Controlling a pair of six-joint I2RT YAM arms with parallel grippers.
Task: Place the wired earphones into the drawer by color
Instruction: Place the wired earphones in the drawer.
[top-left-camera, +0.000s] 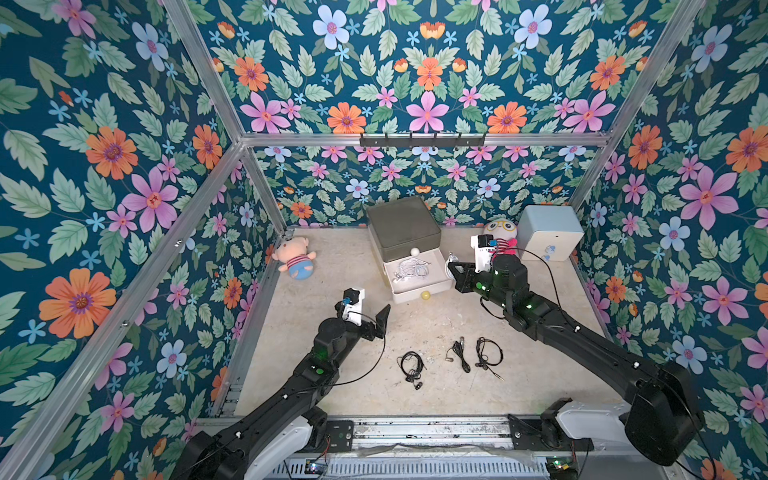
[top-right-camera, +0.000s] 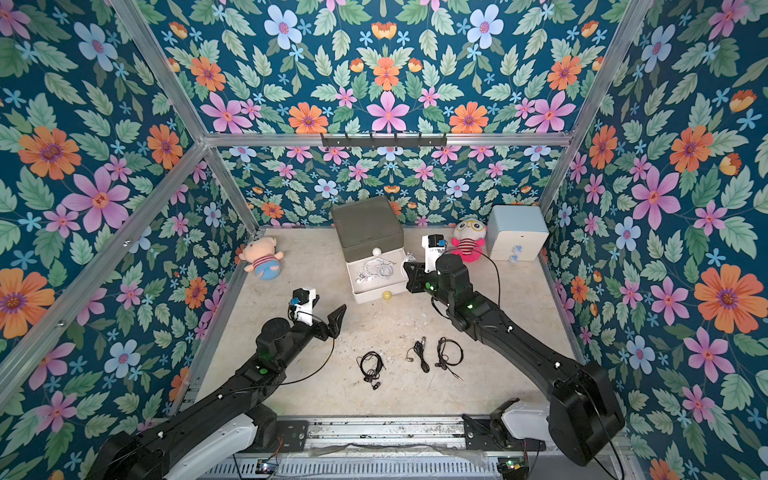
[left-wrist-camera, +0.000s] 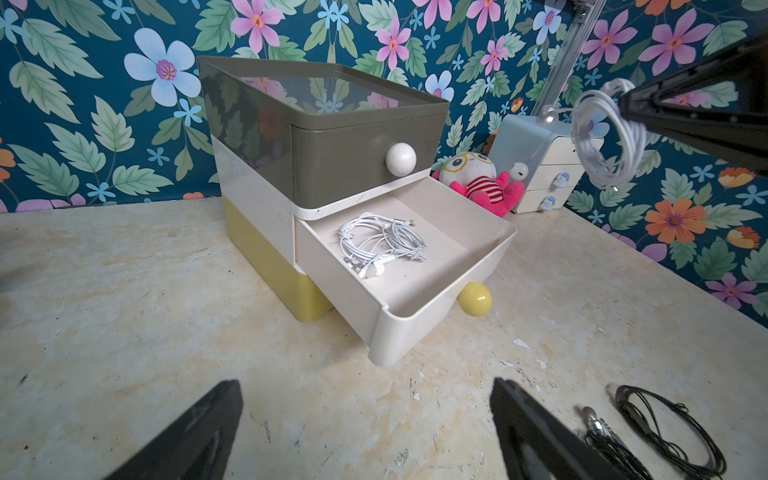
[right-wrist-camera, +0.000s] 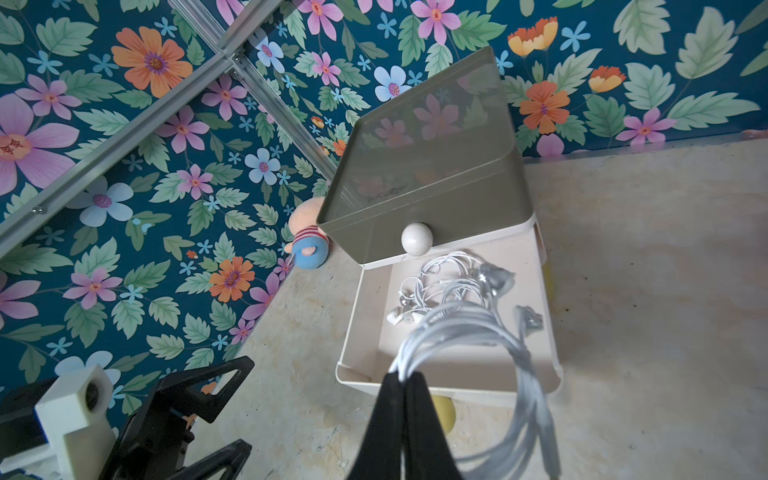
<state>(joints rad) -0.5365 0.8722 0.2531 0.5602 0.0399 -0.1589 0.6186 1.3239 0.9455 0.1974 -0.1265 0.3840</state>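
The white coil hangs higher than the open white drawer's rim, so my right gripper continues over the drawer's free bottom (top-left-camera: 432, 276) and lets the coil go there.
The drawer chest (top-left-camera: 403, 226) has a dark grey top tier, a white middle and a yellow base. Its white middle drawer (left-wrist-camera: 415, 316) is pulled out, and a tangle of white earphones (left-wrist-camera: 382, 241) lies inside. My right gripper (right-wrist-camera: 402, 376) is shut on another coil of white earphones (right-wrist-camera: 528, 374), held above the table just to the right of the open drawer (top-left-camera: 422, 295). My left gripper (left-wrist-camera: 365, 384) is open and empty over bare table in front of the chest. Three black earphone coils (top-left-camera: 411, 365) (top-left-camera: 459, 353) (top-left-camera: 488, 353) lie on the table nearer the front.
A pig plush (top-left-camera: 295, 257) lies at the back left. A pink plush with glasses (top-left-camera: 500, 235) and a pale blue three-drawer chest (top-left-camera: 550, 232) stand at the back right. The yellow knob (top-left-camera: 425, 295) pokes out from the front of the open drawer. Floral walls enclose three sides.
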